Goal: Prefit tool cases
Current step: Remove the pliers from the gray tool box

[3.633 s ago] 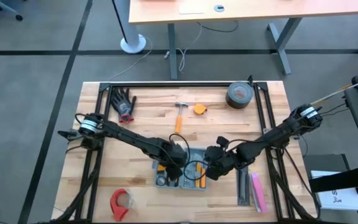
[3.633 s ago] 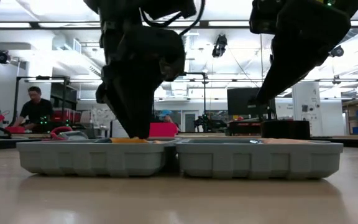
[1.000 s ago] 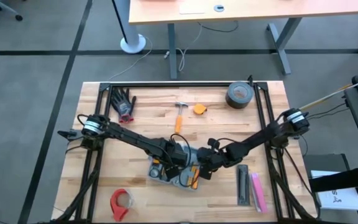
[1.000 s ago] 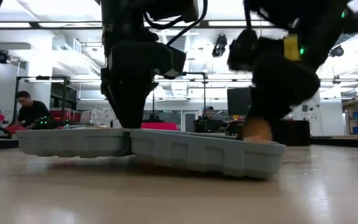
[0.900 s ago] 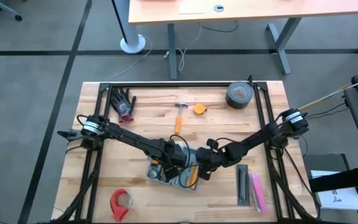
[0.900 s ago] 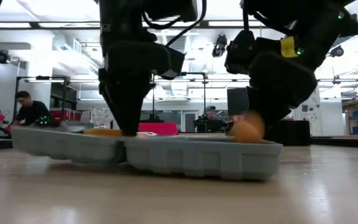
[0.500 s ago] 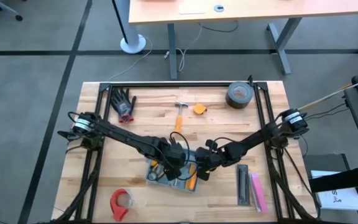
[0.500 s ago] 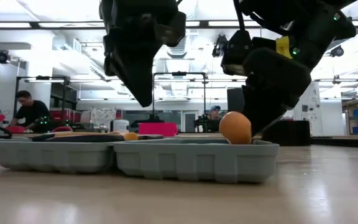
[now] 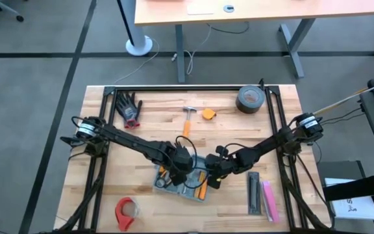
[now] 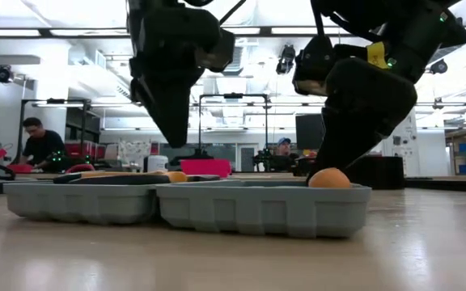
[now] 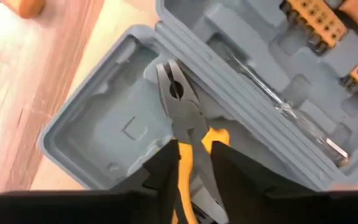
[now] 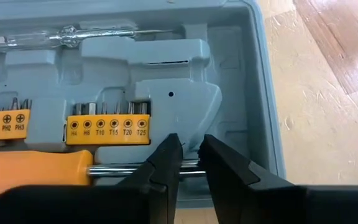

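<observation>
Next, I take a handle with my left gripper and put the pliers beside the hammer, because the pliers' handles (image 10: 108, 177) stick up above the tool case's rim over other tools.
The open blue-grey tool case (image 9: 166, 190) lies flat near the table's front middle, both halves (image 10: 257, 208) side by side. Yellow-handled pliers (image 11: 180, 109) lie in one half. My left gripper (image 11: 194, 149) hangs open above them, clear of the case (image 10: 172, 139). An orange-handled screwdriver (image 12: 33, 172) lies in the other half, its handle end (image 10: 328, 178) showing above the rim. My right gripper (image 12: 191, 148) stands low over the screwdriver's shaft with a narrow gap between its fingers. My right gripper comes slanting down from the table's right, and its fingertips (image 12: 166, 155) stand in line along the screwdriver's metal shaft (image 12: 120, 168) near its free end. I cannot tell whether they touch it. The screwdriver lies in the tray.
Orange bit holders (image 12: 107, 129) sit in the tray. A hammer (image 9: 187, 120), gloves (image 9: 130, 107) and a tape roll (image 9: 249, 99) lie toward the far edge. A red tape dispenser (image 9: 126, 211) is front left, black and pink bars (image 9: 265, 196) front right.
My left gripper has risen off the case, leaving the pliers lying in it. The case, tilted a second ago, has settled flat on the table and turned slightly. The screwdriver's orange handle end has sunk lower but still shows above the rim.
</observation>
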Controlling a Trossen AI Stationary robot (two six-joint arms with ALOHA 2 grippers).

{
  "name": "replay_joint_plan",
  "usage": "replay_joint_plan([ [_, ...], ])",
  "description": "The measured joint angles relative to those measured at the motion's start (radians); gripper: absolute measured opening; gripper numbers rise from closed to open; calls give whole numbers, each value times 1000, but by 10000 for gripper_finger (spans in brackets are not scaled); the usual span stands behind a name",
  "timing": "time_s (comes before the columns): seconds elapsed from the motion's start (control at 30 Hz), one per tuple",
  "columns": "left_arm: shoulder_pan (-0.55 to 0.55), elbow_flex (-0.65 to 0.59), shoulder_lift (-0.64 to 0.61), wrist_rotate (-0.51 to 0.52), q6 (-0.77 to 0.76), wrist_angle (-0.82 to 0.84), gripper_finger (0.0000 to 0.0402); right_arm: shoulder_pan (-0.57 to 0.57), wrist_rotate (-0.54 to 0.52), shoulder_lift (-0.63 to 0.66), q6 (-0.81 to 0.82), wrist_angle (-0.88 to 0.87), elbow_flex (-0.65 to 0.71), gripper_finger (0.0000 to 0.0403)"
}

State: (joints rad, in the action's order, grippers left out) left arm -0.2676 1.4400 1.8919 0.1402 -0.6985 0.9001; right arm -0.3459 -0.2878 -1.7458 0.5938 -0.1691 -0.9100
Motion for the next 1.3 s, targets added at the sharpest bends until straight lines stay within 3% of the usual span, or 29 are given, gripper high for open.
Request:
replay_joint_plan([
  [0.17,-1,-33,1,-9,9,-2,161,0,-2,1,0,4,0,64],
  [0.4,-1,-118,3,-30,7,-47,168,0,-7,1,-2,12,0,75],
  [0.83,-2,-223,-4,-24,10,-175,130,0,-8,3,-3,25,-1,58],
  [1.1,2,-181,4,-18,36,-161,46,0,-8,3,-3,25,-2,67],
  [1.3,12,-131,5,-26,36,-79,44,0,-8,3,-3,26,-2,69],
])
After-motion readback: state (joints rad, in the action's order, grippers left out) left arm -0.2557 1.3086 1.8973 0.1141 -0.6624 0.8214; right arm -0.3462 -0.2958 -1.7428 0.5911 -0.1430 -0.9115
